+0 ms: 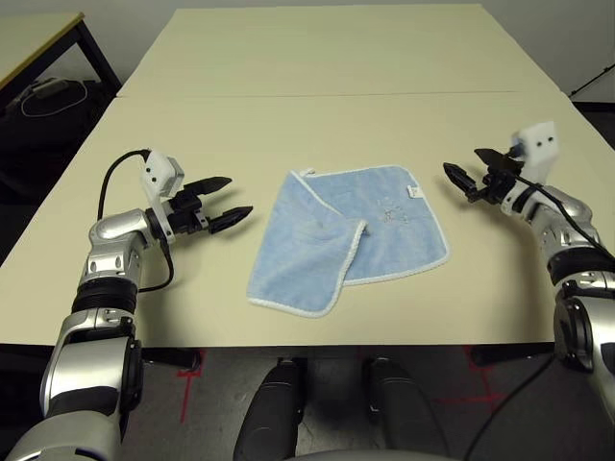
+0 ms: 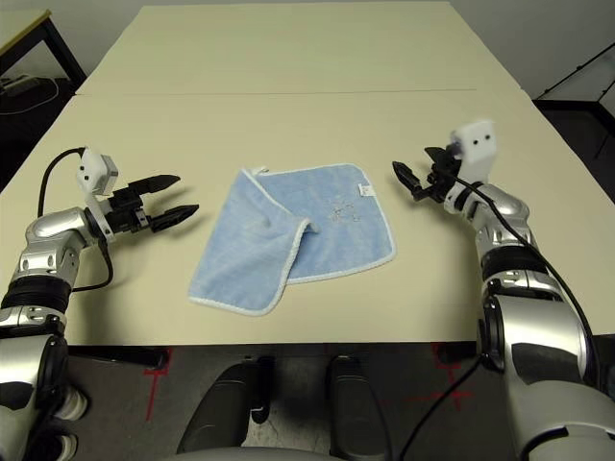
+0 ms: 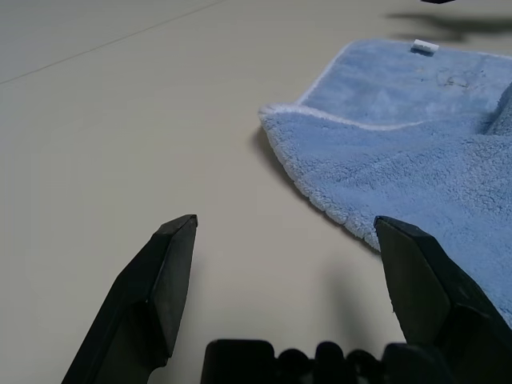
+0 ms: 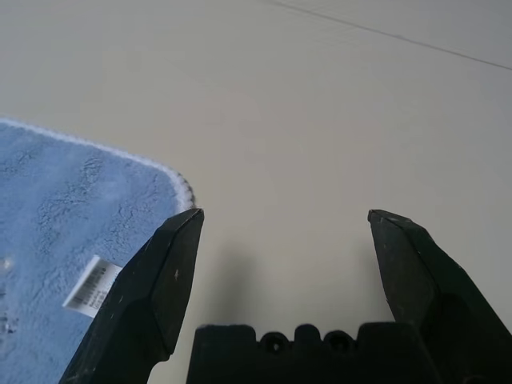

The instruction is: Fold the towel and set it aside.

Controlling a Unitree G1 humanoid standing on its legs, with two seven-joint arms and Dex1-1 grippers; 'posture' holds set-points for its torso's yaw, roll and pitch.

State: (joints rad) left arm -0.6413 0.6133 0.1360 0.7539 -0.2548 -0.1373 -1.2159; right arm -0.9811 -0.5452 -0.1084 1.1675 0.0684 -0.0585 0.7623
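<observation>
The towel's tag corner [image 1: 404, 173] is flat and clear of the slanted flap, so my open right gripper should go on moving in until its fingers are on both sides of the corner's white edging [image 2: 361, 168].
The light blue towel [image 1: 384, 230] lies flat in the middle of the table, with white edging and a small white tag [image 1: 415, 191] near its far right corner. Its left part is folded over the rest as a slanted flap [image 1: 303, 254]. My left gripper [image 1: 238, 197] hovers open just left of the towel, its fingers pointing at the towel's edge [image 3: 320, 200]. My right gripper [image 1: 461, 160] is open just right of the far right corner [image 4: 180, 188], close to the tag [image 4: 92, 286]. Nothing sits between the fingers of either gripper.
The cream table [image 1: 336, 106] reaches far back, with a seam [image 1: 317, 94] across it behind the towel. A second desk with a cable [image 1: 43, 91] stands at the far left over dark floor. Bare tabletop surrounds the towel on all sides.
</observation>
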